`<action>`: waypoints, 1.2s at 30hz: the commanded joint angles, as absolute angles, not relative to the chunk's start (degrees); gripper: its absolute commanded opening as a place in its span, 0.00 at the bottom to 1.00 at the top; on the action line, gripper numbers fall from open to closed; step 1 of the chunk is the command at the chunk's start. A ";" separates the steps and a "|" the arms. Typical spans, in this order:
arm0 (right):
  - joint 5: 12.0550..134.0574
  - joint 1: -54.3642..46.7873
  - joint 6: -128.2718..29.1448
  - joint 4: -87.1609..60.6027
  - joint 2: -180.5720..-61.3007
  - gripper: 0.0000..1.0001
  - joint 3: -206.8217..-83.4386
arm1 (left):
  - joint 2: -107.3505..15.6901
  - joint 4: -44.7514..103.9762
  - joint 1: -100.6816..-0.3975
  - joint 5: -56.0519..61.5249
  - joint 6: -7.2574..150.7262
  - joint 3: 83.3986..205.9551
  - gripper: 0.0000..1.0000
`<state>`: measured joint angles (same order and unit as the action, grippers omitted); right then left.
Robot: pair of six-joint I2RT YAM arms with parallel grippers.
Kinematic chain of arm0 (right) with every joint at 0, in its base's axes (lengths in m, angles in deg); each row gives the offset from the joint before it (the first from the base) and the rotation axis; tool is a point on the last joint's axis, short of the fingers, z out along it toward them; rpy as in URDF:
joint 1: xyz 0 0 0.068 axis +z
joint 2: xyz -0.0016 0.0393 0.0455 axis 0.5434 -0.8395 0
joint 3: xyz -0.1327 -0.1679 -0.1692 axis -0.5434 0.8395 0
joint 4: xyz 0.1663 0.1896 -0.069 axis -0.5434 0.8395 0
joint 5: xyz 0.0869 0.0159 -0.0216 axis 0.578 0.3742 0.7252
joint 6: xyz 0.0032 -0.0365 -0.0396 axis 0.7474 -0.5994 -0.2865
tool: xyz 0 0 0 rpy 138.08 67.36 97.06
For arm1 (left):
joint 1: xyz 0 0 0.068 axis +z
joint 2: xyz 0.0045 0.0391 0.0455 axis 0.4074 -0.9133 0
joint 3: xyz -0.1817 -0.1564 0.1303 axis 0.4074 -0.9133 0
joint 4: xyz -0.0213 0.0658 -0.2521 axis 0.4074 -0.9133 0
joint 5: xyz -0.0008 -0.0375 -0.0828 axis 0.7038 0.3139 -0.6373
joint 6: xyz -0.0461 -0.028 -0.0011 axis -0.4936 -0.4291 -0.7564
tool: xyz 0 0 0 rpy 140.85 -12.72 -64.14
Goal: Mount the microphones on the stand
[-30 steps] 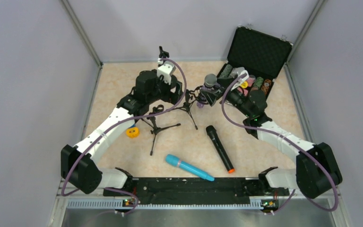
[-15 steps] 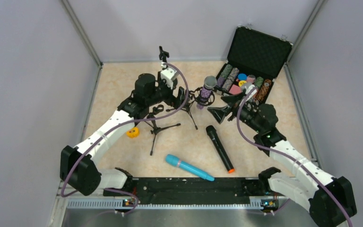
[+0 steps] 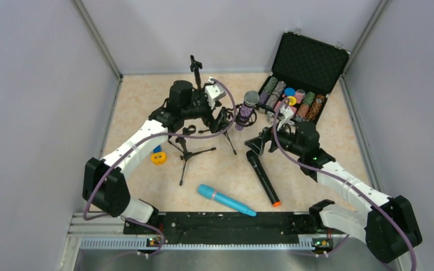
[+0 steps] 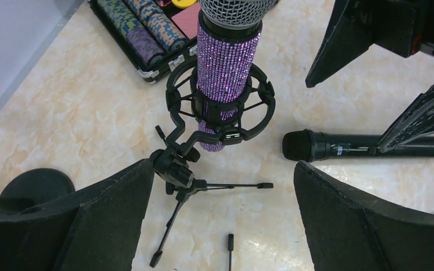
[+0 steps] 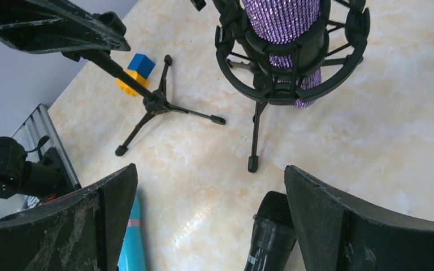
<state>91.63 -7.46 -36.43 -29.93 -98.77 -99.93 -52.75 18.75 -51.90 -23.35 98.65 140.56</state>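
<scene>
The purple microphone's stand (image 3: 245,116) is blocking my right gripper's way to the tall stand. Next, my left gripper grabs the microphone's stand below the shock mount (image 4: 172,166) and carries it to the side.
The glittery purple microphone (image 3: 247,109) with a silver mesh head stands upright in the black shock mount (image 4: 220,107) of a small tripod stand (image 4: 176,179). The black microphone (image 3: 263,177) with an orange end and the light blue microphone (image 3: 226,200) lie flat on the table. My left gripper (image 3: 219,117) hangs open just left of the mounted microphone (image 4: 226,62), nothing between its fingers. My right gripper (image 3: 258,144) is open and low over the black microphone's head (image 5: 271,223), which lies by its right finger (image 5: 339,226). The blue one (image 5: 133,243) shows beside the other finger.
A second, bare tripod stand (image 3: 188,148) stands left of centre under my left arm. A thin tall stand (image 3: 195,65) rises at the back. A yellow and blue block (image 3: 157,156) lies at the left. An open black case (image 3: 311,56) of poker chips sits at the back right.
My right gripper has pulled back from the purple microphone and come down toward the black microphone's head. My left gripper has shifted right, closer to the mounted microphone's stand.
</scene>
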 commanded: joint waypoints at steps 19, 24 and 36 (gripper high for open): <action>99.34 -12.76 -34.55 -29.17 -101.87 0.99 -103.79 | -70.26 25.50 -48.39 -35.46 110.96 151.06 0.90; 99.43 -13.15 -34.44 -29.44 -101.99 0.99 -103.69 | -72.16 26.25 -48.39 -35.15 111.18 151.32 0.80; 100.00 -13.34 -33.85 -30.26 -102.98 0.99 -103.91 | -71.59 28.64 -48.47 -38.50 108.51 149.85 0.45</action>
